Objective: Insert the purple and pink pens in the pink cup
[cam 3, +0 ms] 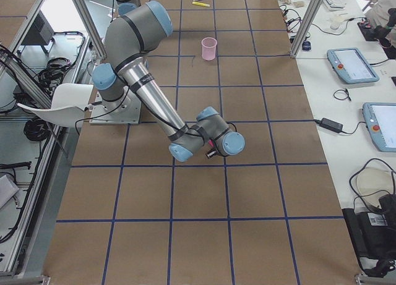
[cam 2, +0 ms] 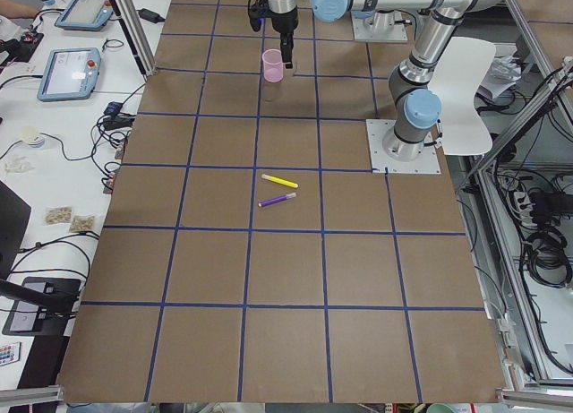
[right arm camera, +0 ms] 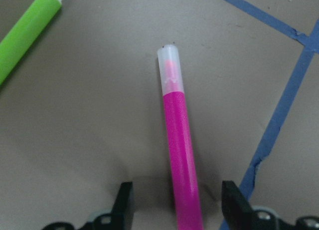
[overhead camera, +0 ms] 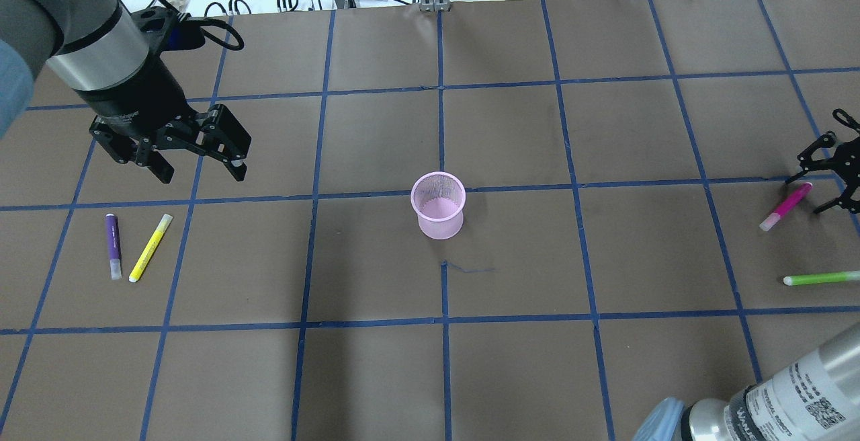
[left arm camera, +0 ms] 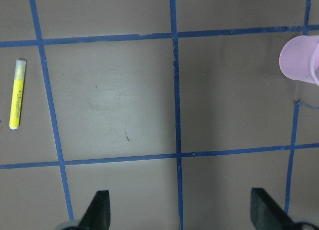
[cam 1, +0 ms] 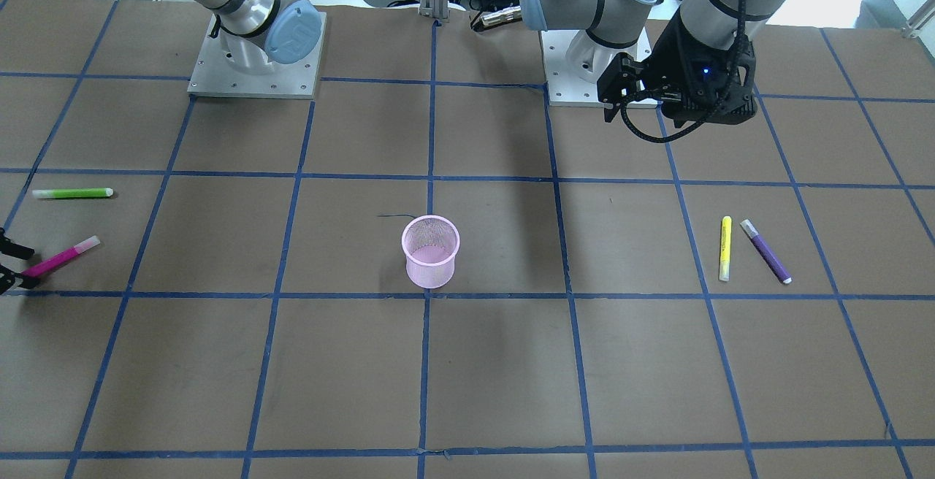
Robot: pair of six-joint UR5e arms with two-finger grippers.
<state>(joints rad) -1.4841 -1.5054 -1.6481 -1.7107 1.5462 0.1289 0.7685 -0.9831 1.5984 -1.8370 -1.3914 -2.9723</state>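
Note:
My gripper is to insert the pink pen (cam 1: 61, 260), which will lean against the cup's rim, its rear end out, since the pink cup's opening (cam 1: 431, 239) is wide and empty.
The pink mesh cup (overhead camera: 438, 206) stands upright at the table's centre; it also shows in the front view (cam 1: 431, 251). The purple pen (overhead camera: 113, 246) lies flat on the robot's left side. My left gripper (overhead camera: 200, 171) is open and empty, hovering above the table between the purple pen and the cup. The pink pen (overhead camera: 785, 207) lies on the table at the far right. My right gripper (overhead camera: 803, 195) is open, low at the table, its fingers astride the pen's rear end. In the right wrist view the pink pen (right arm camera: 179, 155) runs between the two fingers (right arm camera: 124, 205), not clamped.
A yellow pen (overhead camera: 150, 247) lies right beside the purple pen. A green pen (overhead camera: 821, 278) lies close to the pink pen, nearer the robot. The table is brown paper with a blue tape grid. Cables lie along the far edge.

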